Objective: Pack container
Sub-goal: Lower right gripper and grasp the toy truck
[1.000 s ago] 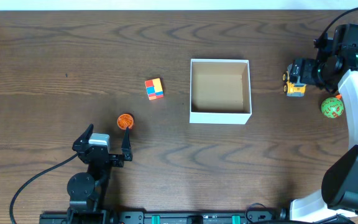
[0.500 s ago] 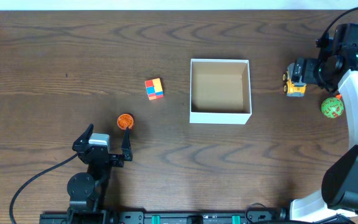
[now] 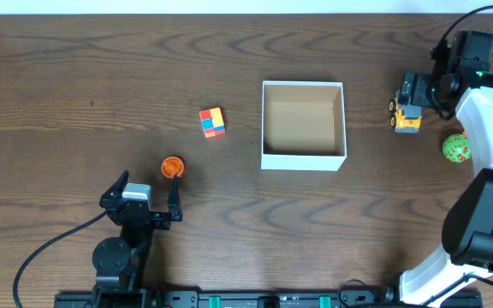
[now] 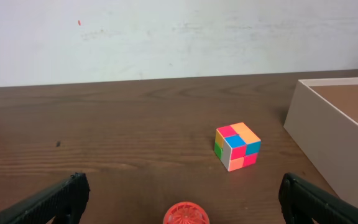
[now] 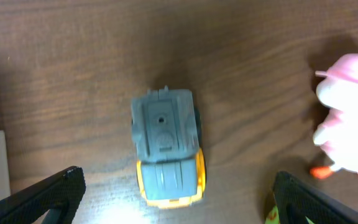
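My right gripper's open fingers are across the toy truck's narrow width (image 5: 168,149). I continue to go down until they are on both sides of its grey body (image 5: 164,122), and then close them.
The container (image 3: 304,160), a square white-walled box with a tan inside, sits at the table's centre and holds nothing. Its wall shows at the right of the left wrist view (image 4: 319,134). My right gripper (image 3: 412,89) is open and hovers over a yellow and grey toy truck (image 3: 407,117). In the right wrist view the truck (image 5: 166,149) lies between and below the open gripper (image 5: 179,199). My left gripper (image 3: 144,193) is open near the front edge, just in front of an orange ball (image 3: 172,167). The ball (image 4: 186,213) sits just beyond the tip of the open gripper's (image 4: 182,191) right finger.
A multicoloured cube (image 3: 212,121) lies left of the container, also in the left wrist view (image 4: 237,146). A green ball (image 3: 456,148) lies right of the truck by my right arm. A pink toy (image 5: 350,118) shows at the right of the right wrist view.
My right gripper has shifted slightly toward the far edge above the truck. The left arm and all the toys have not moved.
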You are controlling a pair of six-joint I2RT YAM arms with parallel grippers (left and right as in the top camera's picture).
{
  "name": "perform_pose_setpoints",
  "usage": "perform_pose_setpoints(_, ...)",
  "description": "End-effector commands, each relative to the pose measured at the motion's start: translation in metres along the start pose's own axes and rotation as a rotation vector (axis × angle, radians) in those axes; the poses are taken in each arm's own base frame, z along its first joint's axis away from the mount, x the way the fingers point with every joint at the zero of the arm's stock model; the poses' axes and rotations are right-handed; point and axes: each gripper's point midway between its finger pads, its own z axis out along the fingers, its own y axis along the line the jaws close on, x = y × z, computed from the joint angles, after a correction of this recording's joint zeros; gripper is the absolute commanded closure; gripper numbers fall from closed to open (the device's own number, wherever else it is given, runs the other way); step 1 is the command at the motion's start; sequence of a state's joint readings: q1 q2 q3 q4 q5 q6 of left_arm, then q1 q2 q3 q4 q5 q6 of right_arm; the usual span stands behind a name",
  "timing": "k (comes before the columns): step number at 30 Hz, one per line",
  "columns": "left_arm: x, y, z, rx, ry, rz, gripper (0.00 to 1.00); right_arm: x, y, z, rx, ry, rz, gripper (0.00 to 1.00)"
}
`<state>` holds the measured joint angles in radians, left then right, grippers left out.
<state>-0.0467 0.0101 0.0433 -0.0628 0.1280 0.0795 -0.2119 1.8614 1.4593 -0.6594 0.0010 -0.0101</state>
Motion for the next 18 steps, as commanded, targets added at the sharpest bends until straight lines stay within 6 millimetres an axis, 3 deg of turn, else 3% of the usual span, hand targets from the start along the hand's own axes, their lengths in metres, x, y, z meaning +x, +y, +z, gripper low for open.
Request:
perform_pose_setpoints(1, 0.017, -0.001, 0.002, 0.008, 0.037, 0.006, 0.02, -0.009, -0.002, 0.006, 0.016, -0.019, -0.036, 0.01)
perform_pose_setpoints(7, 0.017, -0.001, 0.002, 0.008, 0.037, 0.006, 0.02, -0.003, -0.003, 0.027, 0.024, 0.005, -0.057, 0.01)
perform_pose_setpoints(18, 0.017, -0.001, 0.002, 0.008, 0.037, 0.006, 0.02, 0.025, -0.002, 0.08, 0.01, 0.104, -0.17, 0.01)
